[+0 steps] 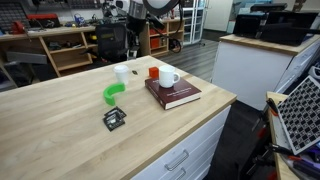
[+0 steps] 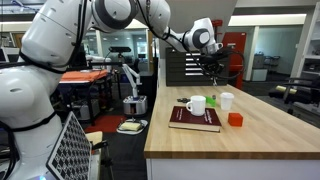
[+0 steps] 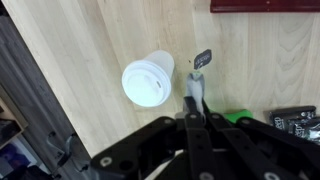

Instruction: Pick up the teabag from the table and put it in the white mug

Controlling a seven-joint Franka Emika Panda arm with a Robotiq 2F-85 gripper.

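Note:
My gripper is holding the teabag near the taller white cup, away from the white mug. I should move the teabag back over the mug on the book (image 1: 168,80).
In the wrist view my gripper (image 3: 194,112) is shut on the teabag (image 3: 192,98), a whitish pouch pinched between the fingertips, with its dark tag (image 3: 202,59) hanging beyond them. In an exterior view the gripper (image 2: 212,66) is held high above the far end of the table (image 2: 250,140). The white mug (image 1: 168,77) stands on a dark red book (image 1: 175,95); both also show in the other exterior view, mug (image 2: 196,105) and book (image 2: 195,121). The mug is out of the wrist view.
A taller white cup (image 3: 148,80) stands on the table below the gripper, beside an orange block (image 1: 153,72). A green curved piece (image 1: 113,92) and a flat black square item (image 1: 114,119) lie nearer the table's middle. The book's edge (image 3: 265,5) shows in the wrist view.

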